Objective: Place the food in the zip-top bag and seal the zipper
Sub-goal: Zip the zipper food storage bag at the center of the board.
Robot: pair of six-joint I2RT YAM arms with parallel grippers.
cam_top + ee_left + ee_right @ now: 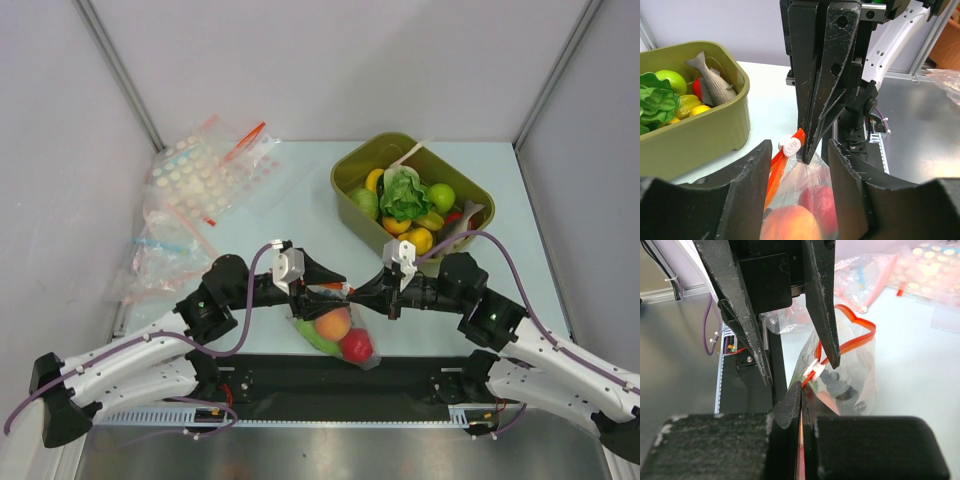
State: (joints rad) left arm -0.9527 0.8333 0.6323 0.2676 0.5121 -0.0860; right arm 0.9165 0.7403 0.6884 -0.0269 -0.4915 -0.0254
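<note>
Next, my left gripper centres the slider (790, 146) and grips it tightly before my right gripper pulls the zipper, because the zipper slants (775, 175) and its slider sits crooked in my left gripper.
The zip-top bag (345, 355) hangs between my two grippers near the table's front edge. It holds a peach-orange fruit (333, 323), a red one (356, 346) and a green one (315, 338). My right gripper (358, 294) is shut on the end of the red-orange zipper (855, 335), just beside its white slider (814, 371). My left gripper (335, 290) is open; its fingers (747, 170) straddle the bag's top and the slider (790, 146) without closing. The bag's mouth gapes open behind the slider in the right wrist view.
An olive-green tub (345, 170) at the back right holds more toy food: lettuce (404, 195), yellow and green fruits, a toy fish (712, 80). Spare dotted and blue-strip bags (200, 180) lie at the back left. Grey walls close in both sides.
</note>
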